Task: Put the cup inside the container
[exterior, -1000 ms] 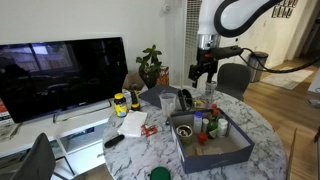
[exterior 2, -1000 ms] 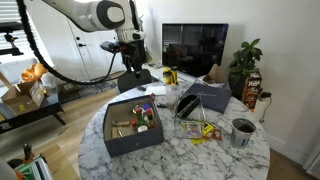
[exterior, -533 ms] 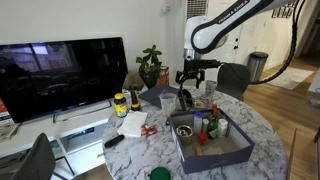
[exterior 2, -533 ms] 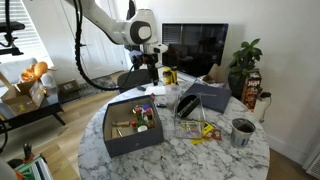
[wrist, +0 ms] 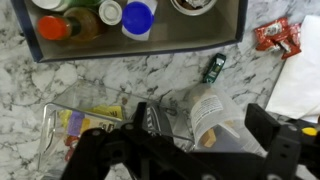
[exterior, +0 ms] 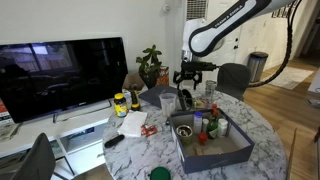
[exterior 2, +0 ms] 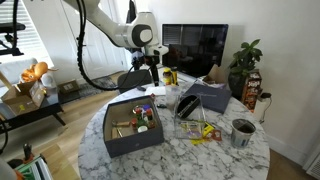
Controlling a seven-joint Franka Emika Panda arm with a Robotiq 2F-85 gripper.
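A tan patch (wrist: 208,138) can be seen inside the cup's opening (wrist: 213,112). I should expect small pieces in the cup to come along when I lift it.
The cup (wrist: 208,112) is a pale translucent tumbler with a printed label, standing on the marble just outside the container's wall. It is hard to pick out in the exterior views. My gripper (wrist: 190,150) is open, well above the table, with its two dark fingers either side of the cup in the wrist view. It hangs over the table's far side in both exterior views (exterior: 190,78) (exterior 2: 150,72). The container (exterior: 216,156) (exterior 2: 122,142) (wrist: 140,50) is a large dark grey shallow box holding bottles and a small round bowl.
A clear plastic tray (wrist: 85,122) with yellow items and a black object (wrist: 150,122) lie beside the cup. A red packet (wrist: 274,36), white paper (wrist: 302,85) and a small dark stick (wrist: 214,67) lie nearby. A yellow-labelled jar (exterior: 120,103), a TV (exterior: 60,75) and a plant (exterior: 150,65) stand behind.
The arm has shifted a little sideways and down over the clutter near the cup. In the last half second it has moved down. The gripper stays open.
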